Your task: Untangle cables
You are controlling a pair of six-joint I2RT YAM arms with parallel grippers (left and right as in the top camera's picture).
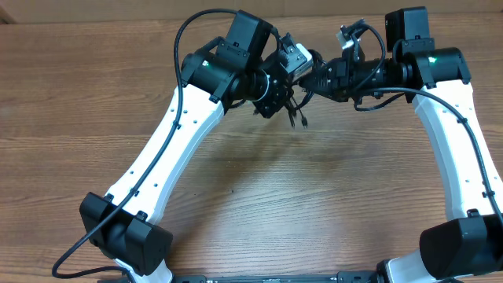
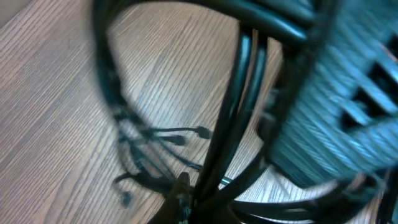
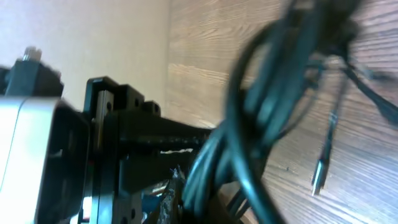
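The robot's two grippers are almost touching on the same bunch of cables (image 1: 297, 101), so they still need to move apart to spread the tangle (image 3: 235, 134) out between them.
The cables (image 1: 296, 112) are a bunch of thin black cords held above the wooden table between my two grippers, with plug ends dangling below. My left gripper (image 1: 281, 88) and right gripper (image 1: 316, 77) meet at the top middle of the overhead view, nearly touching. In the left wrist view, blurred cords (image 2: 239, 99) run through my left jaws (image 2: 199, 200), which are shut on them, and loose plug ends (image 2: 186, 134) hang over the table. In the right wrist view, a thick loop of cords (image 3: 273, 99) passes through my right jaws (image 3: 193, 193), which look shut on it. A silvery plug tip (image 3: 319, 176) dangles.
The wooden table (image 1: 259, 189) lies beneath both arms. The white left arm (image 1: 169, 149) and right arm (image 1: 460, 141) carry their own thicker black wires. The left gripper's body (image 3: 112, 137) fills the left of the right wrist view. A pale wall (image 3: 81, 37) stands behind.
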